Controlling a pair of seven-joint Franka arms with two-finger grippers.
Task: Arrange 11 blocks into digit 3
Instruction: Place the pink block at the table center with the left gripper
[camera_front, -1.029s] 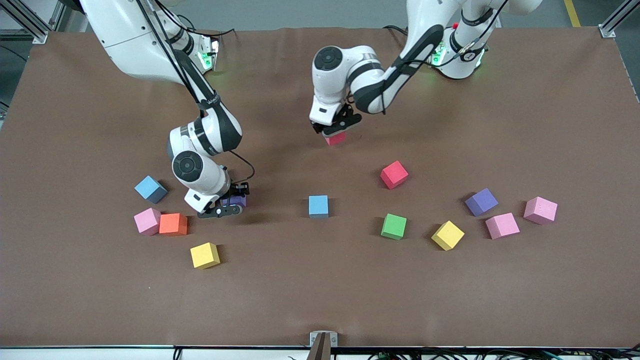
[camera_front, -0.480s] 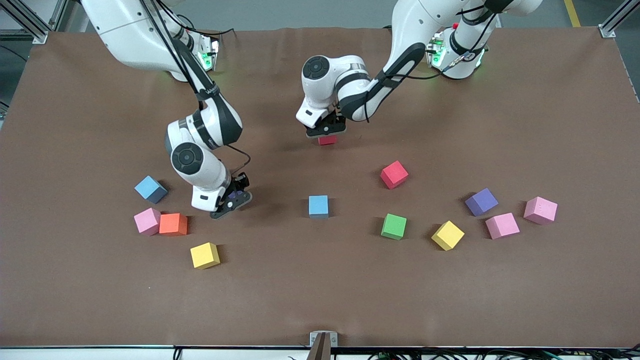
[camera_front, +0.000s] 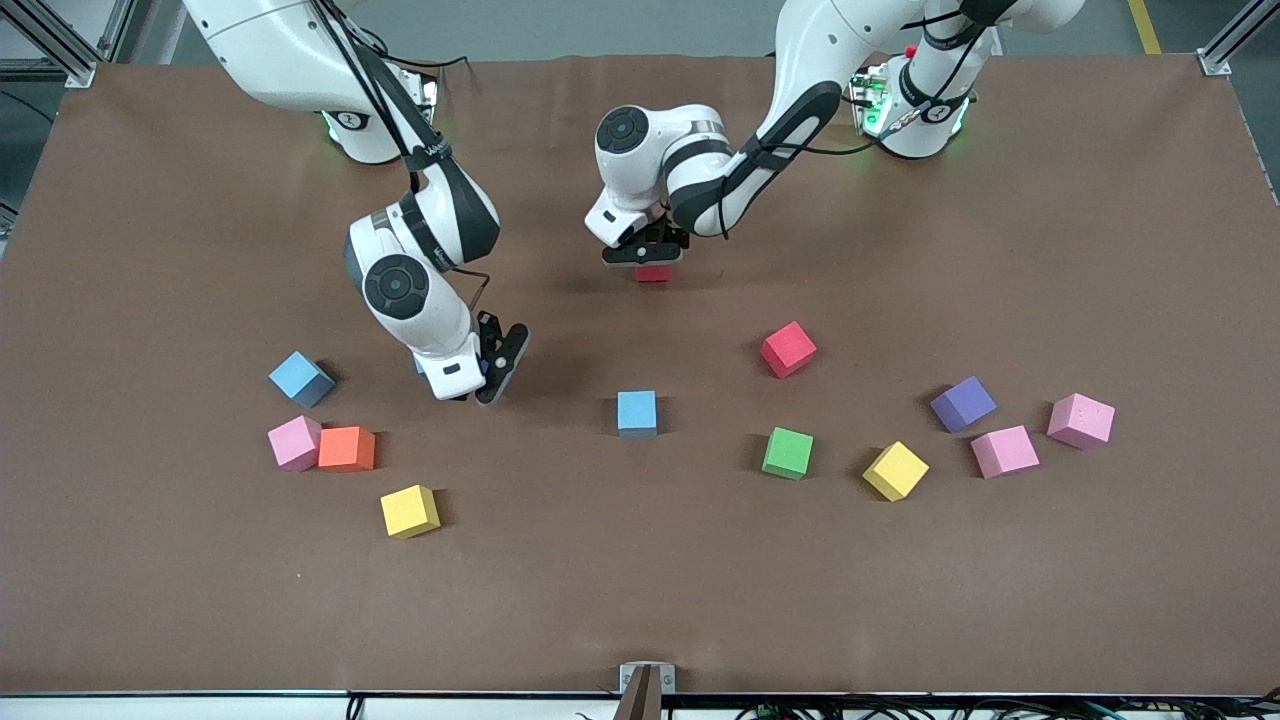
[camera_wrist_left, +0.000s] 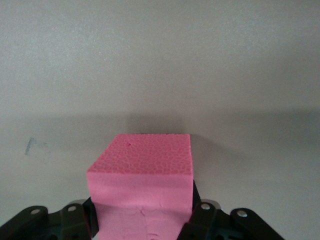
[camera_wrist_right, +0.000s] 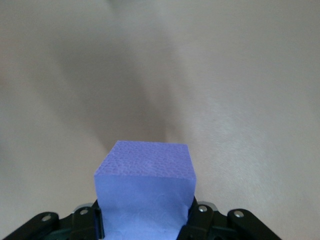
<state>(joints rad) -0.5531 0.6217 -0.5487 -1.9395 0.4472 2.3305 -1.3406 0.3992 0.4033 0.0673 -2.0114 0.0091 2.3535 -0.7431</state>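
My left gripper is over the red block (camera_front: 653, 274) and crowds the purple block's spot, so I should first open my left gripper and move it to the loose red block (camera_front: 788, 349).
My left gripper (camera_front: 647, 260) is shut on a red block (camera_front: 653, 273), low over the table's middle toward the bases. In the left wrist view that block (camera_wrist_left: 142, 170) fills the gap between the fingers of the left gripper (camera_wrist_left: 142, 222). My right gripper (camera_front: 497, 362) hangs tilted over the table between two light blue blocks (camera_front: 300, 378) (camera_front: 636, 412). It is shut on a purple block (camera_wrist_right: 145, 185), which its hand mostly hides in the front view. The right gripper (camera_wrist_right: 145, 222) clamps the block's two sides. No digit 3 shows on the table.
Loose blocks lie in a rough row. Toward the right arm's end are pink (camera_front: 294, 442) touching orange (camera_front: 346, 448), and yellow (camera_front: 409, 511). Toward the left arm's end are red (camera_front: 788, 348), green (camera_front: 788, 452), yellow (camera_front: 895, 470), purple (camera_front: 962, 403) and two pink (camera_front: 1004, 450) (camera_front: 1080, 419).
My right gripper has lifted the purple block off the table and swung up and toward the middle, tilting. My left gripper has carried the red block slightly toward the right arm's end and the bases.
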